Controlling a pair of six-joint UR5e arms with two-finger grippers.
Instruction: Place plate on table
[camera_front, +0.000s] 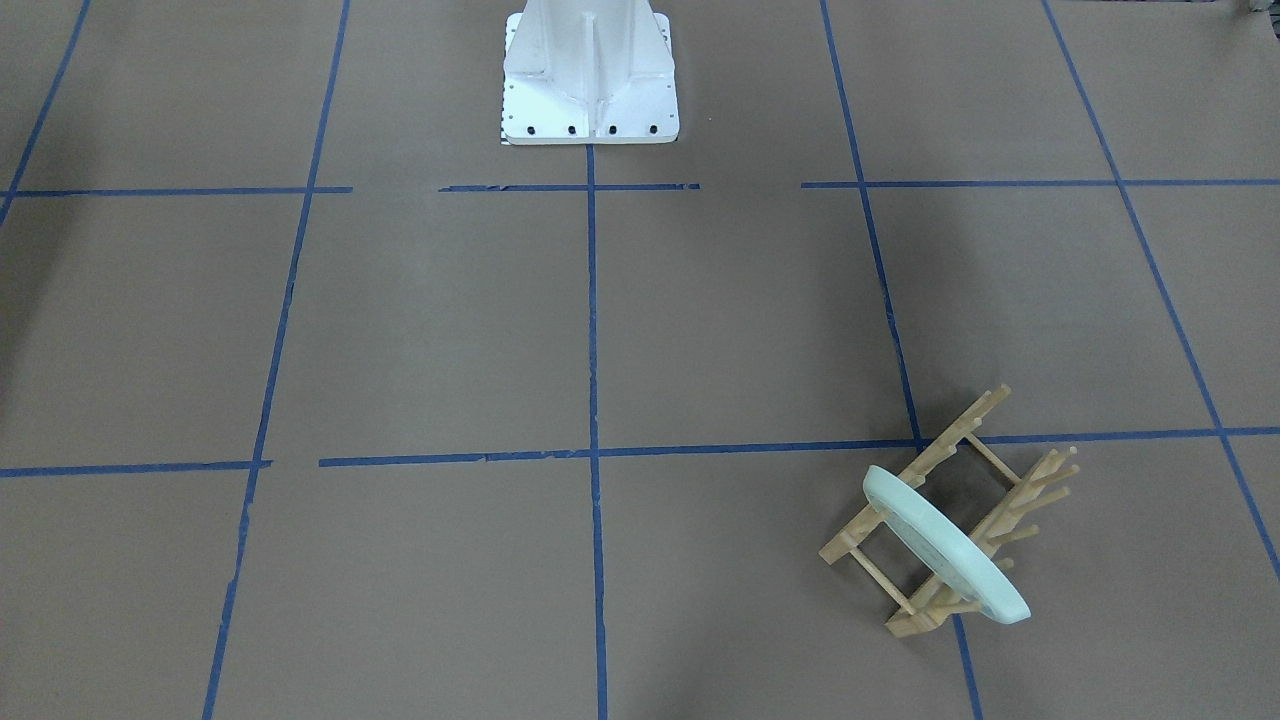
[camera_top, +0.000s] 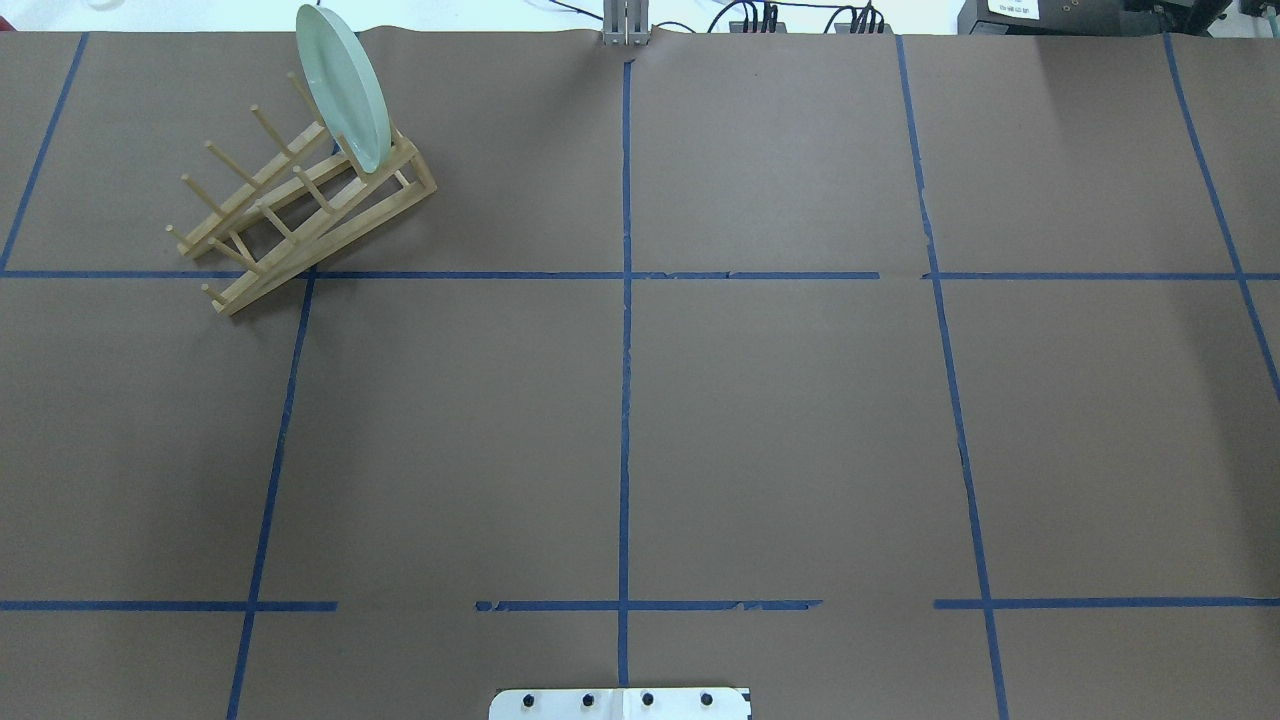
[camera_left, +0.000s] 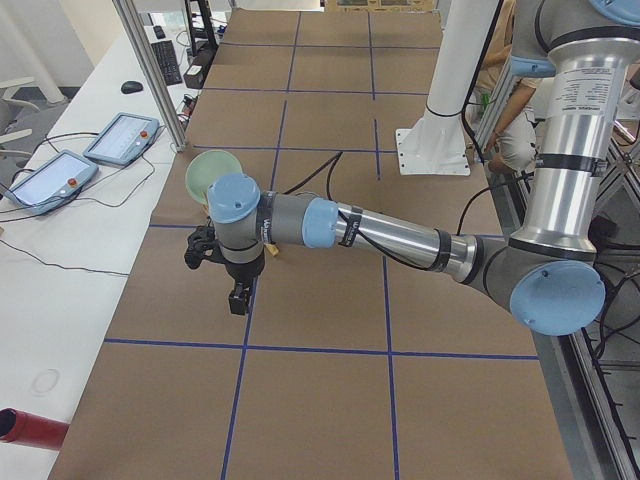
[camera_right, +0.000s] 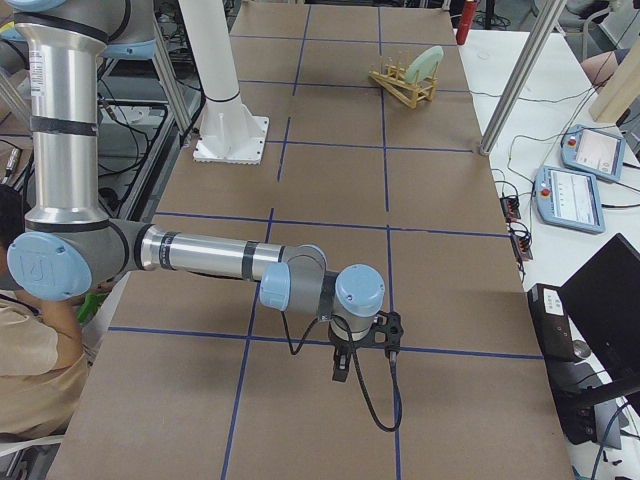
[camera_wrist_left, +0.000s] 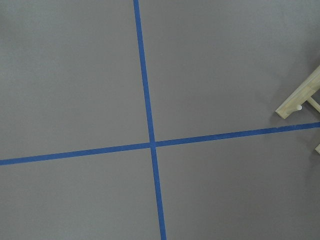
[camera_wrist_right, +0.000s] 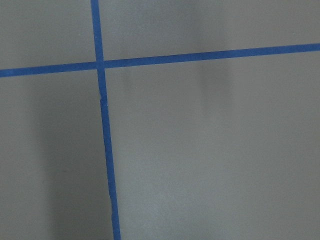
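Note:
The plate stands on edge in the rack and my left gripper is pointing down, so next I tilt my left gripper and grip the plate's upper rim (camera_left: 210, 153) between its fingers.
The pale mint-green plate (camera_front: 945, 545) stands on edge in the end slot of a light wooden peg rack (camera_front: 1000, 480), on the brown table (camera_front: 740, 330) with blue tape lines. In the overhead view the plate (camera_top: 345, 85) and rack (camera_top: 290, 200) are at the far left. The exterior left view shows my left gripper (camera_left: 240, 298) hanging above the table just in front of the plate (camera_left: 212, 168); I cannot tell if it is open or shut. The exterior right view shows my right gripper (camera_right: 342, 365) far from the plate (camera_right: 425, 62); I cannot tell its state. The left wrist view shows only a rack corner (camera_wrist_left: 300, 95).
The white robot base (camera_front: 590, 80) stands at the table's middle edge. Teach pendants (camera_left: 125, 138) and cables lie on the white bench beyond the far edge, with a metal post (camera_left: 150, 70). A red cylinder (camera_left: 30, 428) lies there too. A person (camera_right: 30, 380) sits near the robot.

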